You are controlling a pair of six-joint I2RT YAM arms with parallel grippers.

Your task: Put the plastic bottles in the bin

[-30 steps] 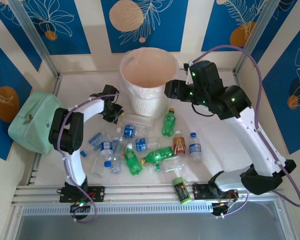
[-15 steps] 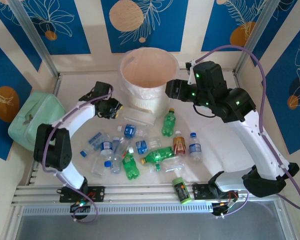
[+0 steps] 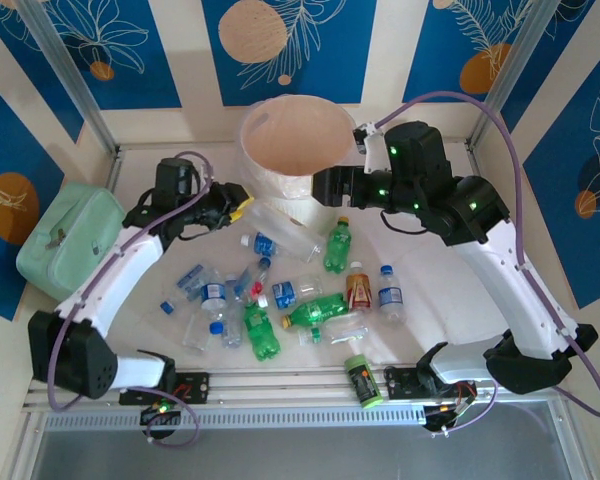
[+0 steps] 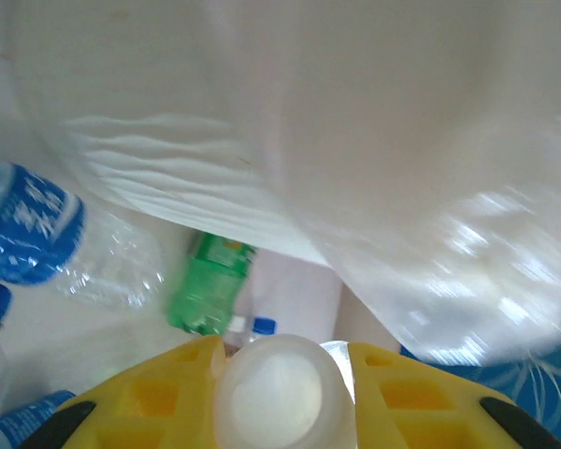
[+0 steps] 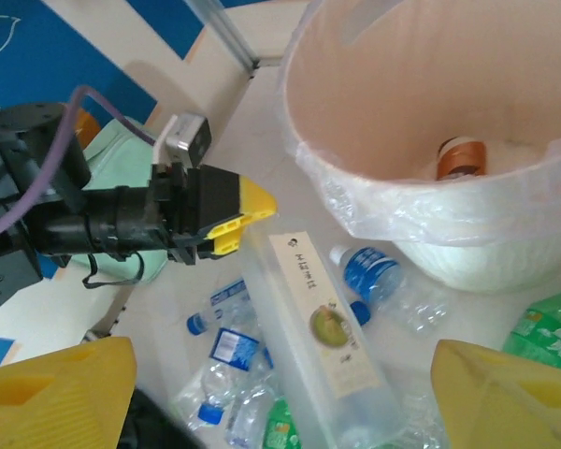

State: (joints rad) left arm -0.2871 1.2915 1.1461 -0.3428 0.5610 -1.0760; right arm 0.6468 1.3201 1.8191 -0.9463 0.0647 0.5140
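The long clear bottle's loose end (image 3: pixel 313 251) dangles outside the bin, so next my left gripper lifts the cap end for my right gripper to grab the lower body (image 3: pixel 294 235).
My left gripper (image 3: pixel 240 210) (image 4: pixel 279 354) is shut on the capped end of a long clear bottle (image 3: pixel 292 232) (image 5: pixel 329 339). The bottle slants down to the right, beside the white bin (image 3: pixel 276 190) (image 5: pixel 421 220). Its other end hangs above the loose plastic bottles: green ones (image 3: pixel 337 247) (image 3: pixel 263 335), clear blue-labelled ones (image 3: pixel 390 295) (image 5: pixel 372 273) and a brown-labelled one (image 3: pixel 358 288). A brown bottle (image 5: pixel 460 159) lies inside the bin. My right gripper (image 3: pixel 322 186) (image 5: pixel 280 374) hovers open at the bin's near rim, above the long bottle, its yellow fingers (image 5: pixel 61 393) wide apart and holding nothing.
A mint-green case (image 3: pixel 65 240) sits at the table's left edge. A lime-green canister with a black label (image 3: pixel 362 380) lies by the front rail. Blue-patterned walls and metal posts close in the back and sides.
My left arm has swung up and left, lifting the long clear bottle's capped end off the table beside the bin. My right gripper has stayed open and shifted left along the bin's rim.
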